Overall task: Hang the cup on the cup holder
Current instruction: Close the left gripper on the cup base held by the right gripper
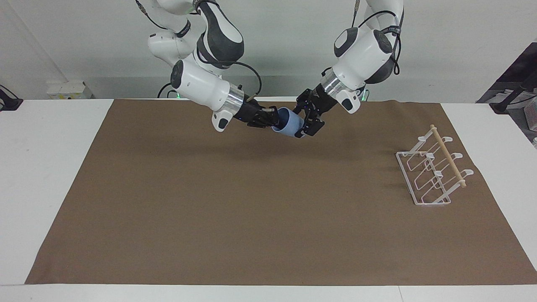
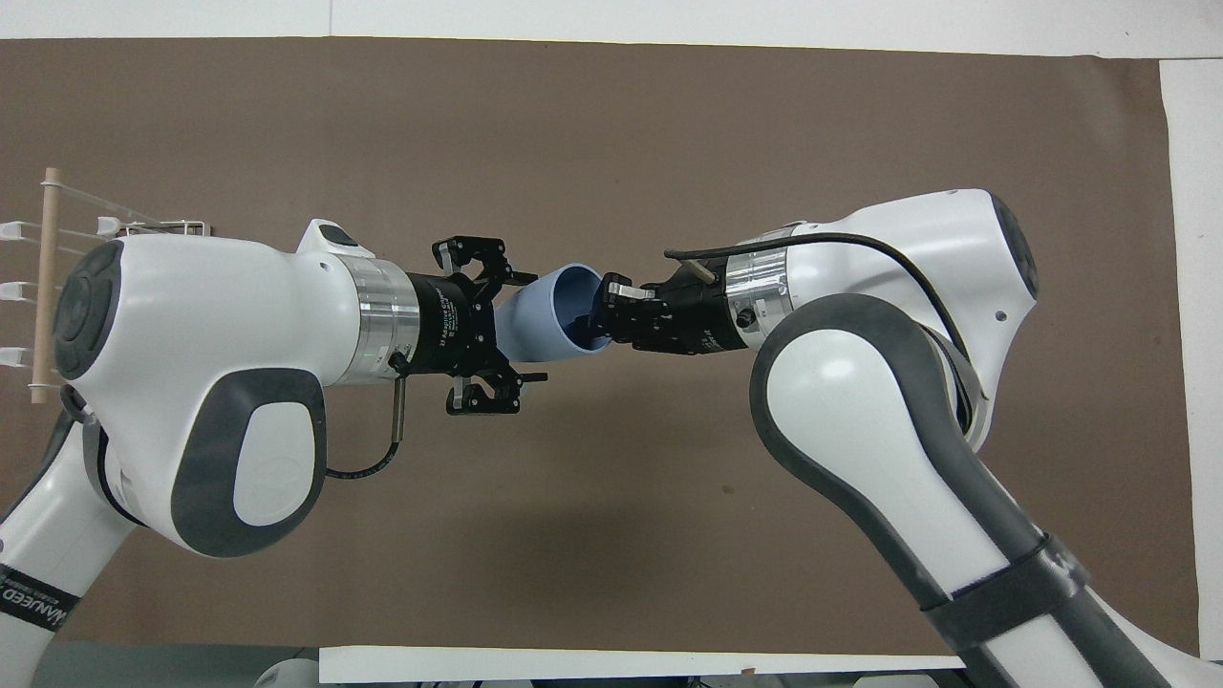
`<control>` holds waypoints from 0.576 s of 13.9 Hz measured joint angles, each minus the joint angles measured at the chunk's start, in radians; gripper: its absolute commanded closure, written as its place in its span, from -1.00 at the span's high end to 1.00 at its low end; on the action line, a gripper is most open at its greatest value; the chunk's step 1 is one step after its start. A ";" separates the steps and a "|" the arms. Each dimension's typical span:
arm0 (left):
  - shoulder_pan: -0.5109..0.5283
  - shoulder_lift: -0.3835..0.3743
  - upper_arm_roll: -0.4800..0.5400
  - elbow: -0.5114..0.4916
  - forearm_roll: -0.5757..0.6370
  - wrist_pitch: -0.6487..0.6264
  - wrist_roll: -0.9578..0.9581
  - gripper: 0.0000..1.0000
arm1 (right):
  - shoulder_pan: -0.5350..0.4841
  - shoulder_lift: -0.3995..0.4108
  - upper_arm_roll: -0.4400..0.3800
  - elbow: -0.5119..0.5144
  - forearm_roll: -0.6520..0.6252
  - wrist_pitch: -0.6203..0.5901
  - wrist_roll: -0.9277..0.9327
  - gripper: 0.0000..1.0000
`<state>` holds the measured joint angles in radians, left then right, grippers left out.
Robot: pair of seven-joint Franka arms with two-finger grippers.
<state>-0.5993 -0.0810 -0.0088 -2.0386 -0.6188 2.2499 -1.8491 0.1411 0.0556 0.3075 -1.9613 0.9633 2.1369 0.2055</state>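
I should close my left gripper on the cup's base point(image 2: 511, 327) first, because my right gripper's finger is blocking the cup's opening point(image 2: 573, 294). Then my right gripper should open and back out.
The light blue cup point(image 1: 289, 125) is held in the air over the mat's robot-side middle, lying on its side. My right gripper point(image 1: 272, 119) is shut on its rim, one finger inside the mouth; it also shows in the overhead view point(image 2: 604, 311). My left gripper point(image 1: 303, 124) is open, its fingers standing on either side of the cup's narrow base point(image 2: 535, 330), the lower finger clearly apart from it. The white wire cup holder point(image 1: 432, 173) with its wooden dowel stands on the mat toward the left arm's end. It is partly hidden by the left arm in the overhead view point(image 2: 46, 287).
A brown mat point(image 1: 251, 209) covers most of the white table point(image 1: 50, 167). Bare white table borders the mat at both ends.
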 measured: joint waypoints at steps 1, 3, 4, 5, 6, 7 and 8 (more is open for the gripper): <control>0.000 0.000 0.000 0.000 0.000 0.002 -0.002 0.60 | 0.000 0.000 0.000 0.000 0.000 0.000 0.000 -1.00; 0.000 0.000 -0.001 0.000 -0.001 0.005 -0.003 0.23 | 0.000 0.000 0.000 0.000 0.000 0.000 0.000 -1.00; 0.000 0.000 0.001 0.000 -0.001 0.012 -0.004 -0.06 | 0.000 0.000 -0.001 -0.001 0.000 0.000 0.001 -1.00; -0.001 0.000 0.000 0.000 -0.001 0.014 -0.004 -0.37 | -0.001 0.000 -0.001 -0.001 0.001 0.001 0.005 -1.00; -0.001 0.000 0.000 0.000 -0.001 0.014 -0.004 -0.45 | -0.001 0.000 -0.001 -0.001 0.001 0.001 0.005 -1.00; -0.001 0.000 0.000 0.000 -0.001 0.015 -0.004 -0.48 | -0.001 0.000 -0.001 -0.001 0.001 0.001 0.006 -1.00; -0.001 0.000 0.000 0.000 -0.001 0.015 -0.004 -0.49 | -0.001 0.000 -0.001 -0.001 0.001 0.001 0.006 -0.98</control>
<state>-0.6002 -0.0810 -0.0084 -2.0387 -0.6197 2.2650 -1.8534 0.1406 0.0558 0.3061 -1.9620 0.9643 2.1375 0.2111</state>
